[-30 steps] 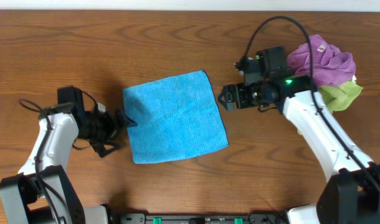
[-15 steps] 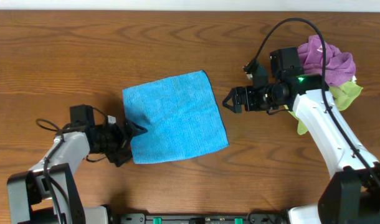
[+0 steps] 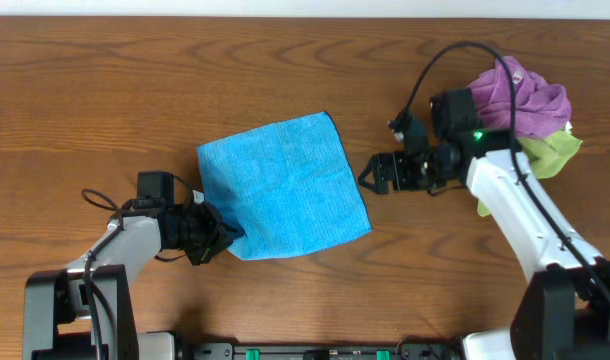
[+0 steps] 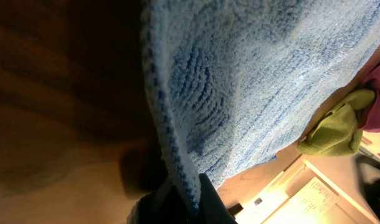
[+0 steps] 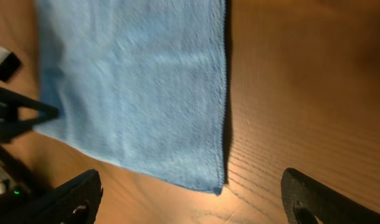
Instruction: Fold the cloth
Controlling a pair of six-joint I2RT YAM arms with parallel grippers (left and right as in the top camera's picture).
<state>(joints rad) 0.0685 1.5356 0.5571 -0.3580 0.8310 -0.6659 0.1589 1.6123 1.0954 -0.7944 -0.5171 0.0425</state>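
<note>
My left gripper has hold of only its near corner of the cloth [image 3: 239, 250]. My right gripper should therefore pinch the loose near corner [image 3: 365, 230] before both grippers fold the cloth's edge over.
The sky-blue cloth [image 3: 285, 185] lies spread flat on the wooden table, slightly turned. My left gripper [image 3: 222, 238] is shut on its near-left corner, which is a little bunched. In the left wrist view the cloth [image 4: 258, 81] fills only part of the frame, with bare wood at the left, and its stitched edge is pinched between the dark jaws at the bottom. My right gripper [image 3: 369, 176] stands open just off the cloth's right edge, touching nothing. In the right wrist view the cloth [image 5: 134, 81] lies ahead, its near corner between the wide-spread fingers [image 5: 68, 199].
A purple cloth [image 3: 520, 95] and a light green cloth [image 3: 550, 152] are heaped at the back right, behind my right arm. The green cloth [image 4: 336, 127] also shows in the left wrist view. Bare wood [image 3: 135, 90] surrounds the blue cloth.
My left gripper slid toward the cloth's near-left corner and went from open to shut on it. The right gripper drifted slightly nearer along the right edge, still open.
</note>
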